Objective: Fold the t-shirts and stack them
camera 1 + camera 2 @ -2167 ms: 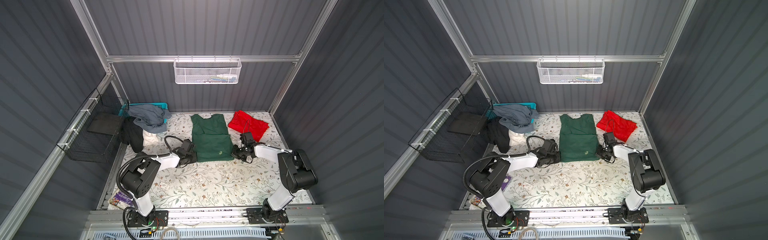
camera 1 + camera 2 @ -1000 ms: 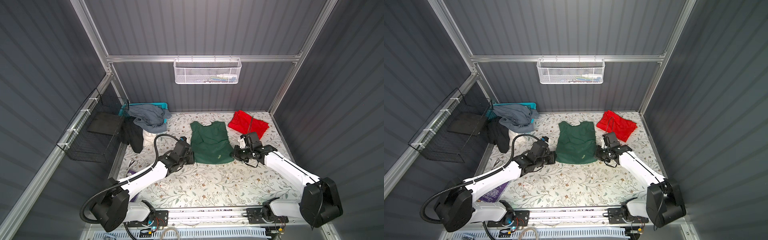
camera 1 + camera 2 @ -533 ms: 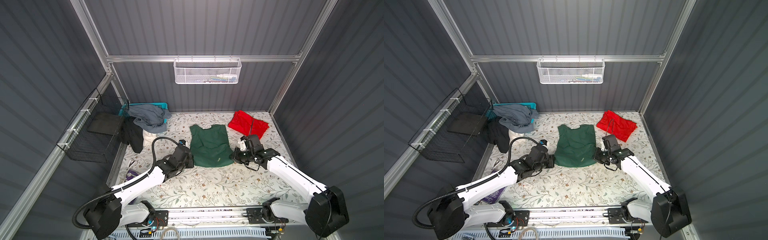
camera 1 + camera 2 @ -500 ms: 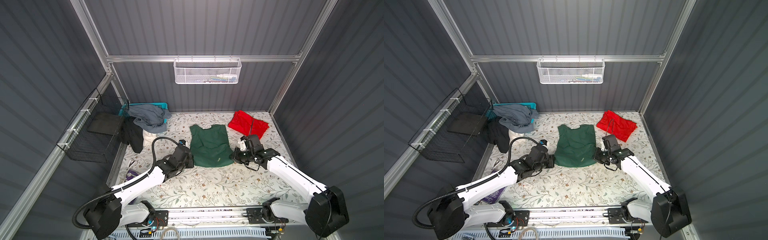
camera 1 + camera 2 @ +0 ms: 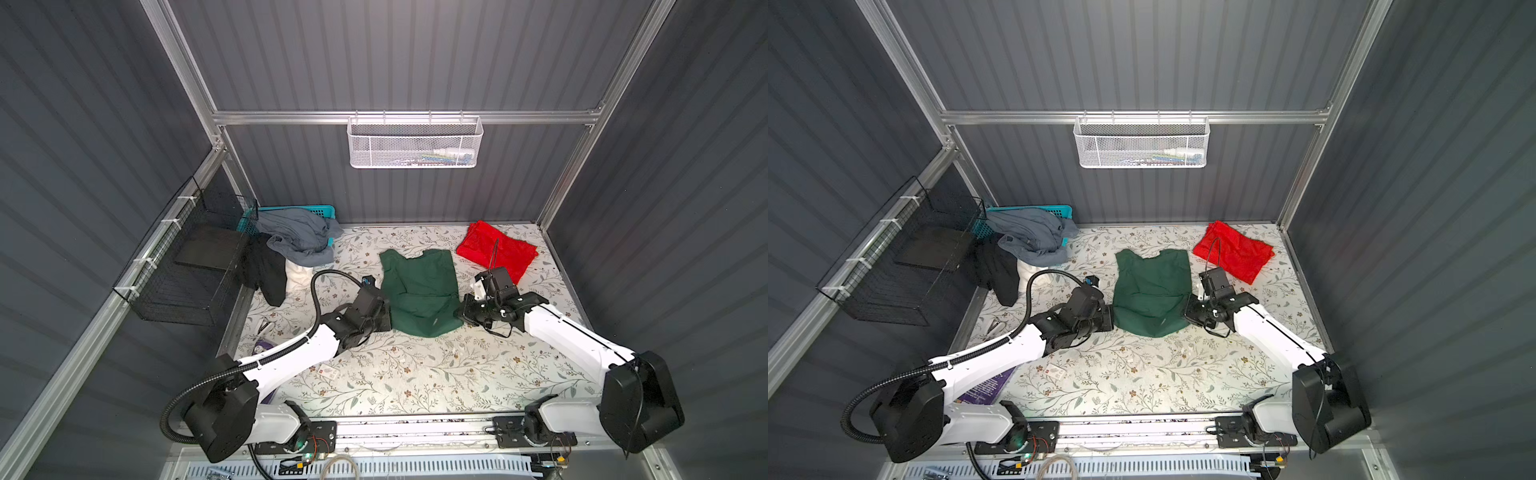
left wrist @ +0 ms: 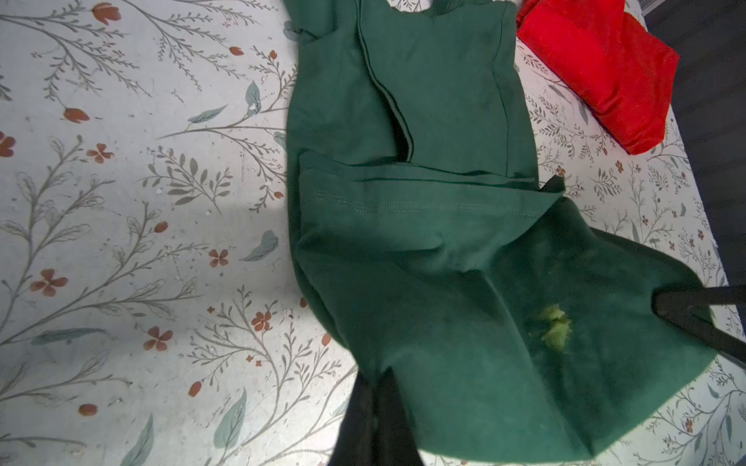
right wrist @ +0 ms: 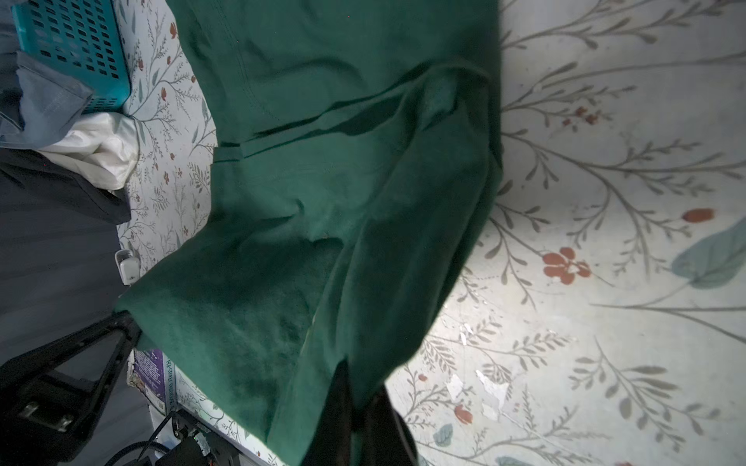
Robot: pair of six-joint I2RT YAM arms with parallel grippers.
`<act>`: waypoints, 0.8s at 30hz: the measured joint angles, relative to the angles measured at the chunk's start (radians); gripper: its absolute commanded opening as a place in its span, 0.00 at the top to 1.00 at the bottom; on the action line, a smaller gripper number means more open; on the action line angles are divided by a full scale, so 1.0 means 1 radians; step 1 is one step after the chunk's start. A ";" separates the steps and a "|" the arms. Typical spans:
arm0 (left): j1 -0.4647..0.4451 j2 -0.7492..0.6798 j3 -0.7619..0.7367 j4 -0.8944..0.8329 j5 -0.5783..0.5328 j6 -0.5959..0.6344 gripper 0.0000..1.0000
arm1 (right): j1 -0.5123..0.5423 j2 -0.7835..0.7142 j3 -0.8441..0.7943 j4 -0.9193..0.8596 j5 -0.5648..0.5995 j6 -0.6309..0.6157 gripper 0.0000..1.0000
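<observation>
Both near corners of the dark green t-shirt (image 5: 453, 321) are in my grippers, so I keep moving my right gripper toward the t-shirt's shoulder (image 5: 444, 255) and let go there.
The dark green t-shirt (image 5: 419, 291) (image 5: 1152, 291) lies mid-table, collar toward the back wall. Its hem is doubled back across its middle (image 6: 424, 210). My left gripper (image 5: 388, 318) (image 5: 1111, 318) (image 6: 377, 383) is shut on the shirt's near left corner. My right gripper (image 5: 460, 311) (image 5: 1187, 311) (image 7: 359, 387) is shut on the near right corner. The near folded edge sags between them, raised a little off the table. The red t-shirt (image 5: 496, 251) (image 5: 1233, 251) (image 6: 597, 68) lies folded at the back right, apart from both grippers.
A teal basket (image 5: 291, 210) with a grey garment (image 5: 297, 237) spilling out sits at the back left, with black (image 5: 266, 270) and white (image 5: 297, 276) clothes beside it. A black wire rack (image 5: 187, 266) hangs on the left wall. A small card (image 5: 328, 372) lies near the front.
Both grippers, still shut on the green shirt's near corners, have drawn it slightly toward the front edge. The red shirt has not moved.
</observation>
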 measured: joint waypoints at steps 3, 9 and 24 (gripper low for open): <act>0.000 0.008 0.013 -0.004 -0.014 0.000 1.00 | -0.001 0.029 0.028 0.004 -0.001 -0.002 1.00; 0.003 0.047 0.051 -0.016 -0.036 0.001 1.00 | -0.005 0.067 0.061 0.009 -0.004 -0.002 1.00; 0.079 0.157 0.217 -0.038 -0.046 0.054 1.00 | -0.100 0.154 0.177 0.033 -0.078 -0.031 1.00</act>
